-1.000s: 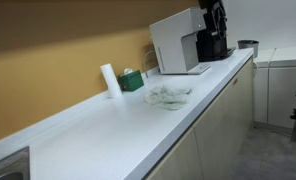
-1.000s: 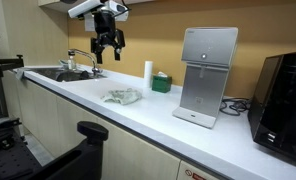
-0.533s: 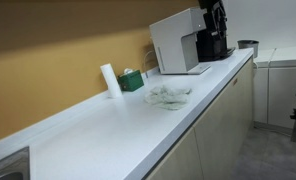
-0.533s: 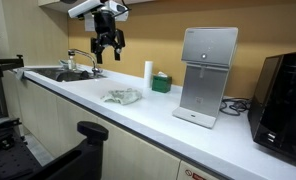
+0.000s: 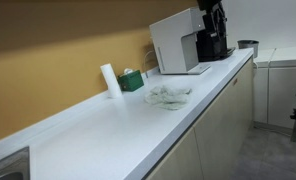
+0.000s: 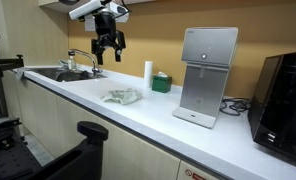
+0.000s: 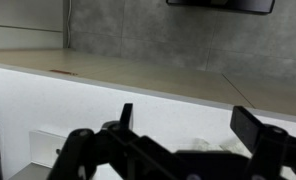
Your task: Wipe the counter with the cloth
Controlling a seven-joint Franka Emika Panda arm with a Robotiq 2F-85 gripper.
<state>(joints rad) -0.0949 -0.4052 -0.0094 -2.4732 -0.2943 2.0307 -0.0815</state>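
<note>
The crumpled cloth (image 6: 121,97) lies clear of the white roll and my gripper's fingers are spread, so I should go on down before I close on the cloth's middle folds (image 5: 168,97).
A crumpled pale cloth (image 5: 168,95) lies on the white counter (image 5: 108,130), near its front edge; both exterior views show it (image 6: 122,96). My gripper (image 6: 108,45) hangs in the air well above the counter (image 6: 163,118), over its front edge, up and to the side of the cloth. Its fingers are spread and hold nothing. In the wrist view the two dark fingers frame the counter (image 7: 193,125), and part of the cloth (image 7: 213,148) shows far below between them.
A white roll (image 6: 147,71) and a green box (image 6: 162,82) stand at the wall behind the cloth. A white dispenser (image 6: 208,85) and a black machine (image 6: 285,95) stand further along. A sink with faucet (image 6: 68,72) is at the other end.
</note>
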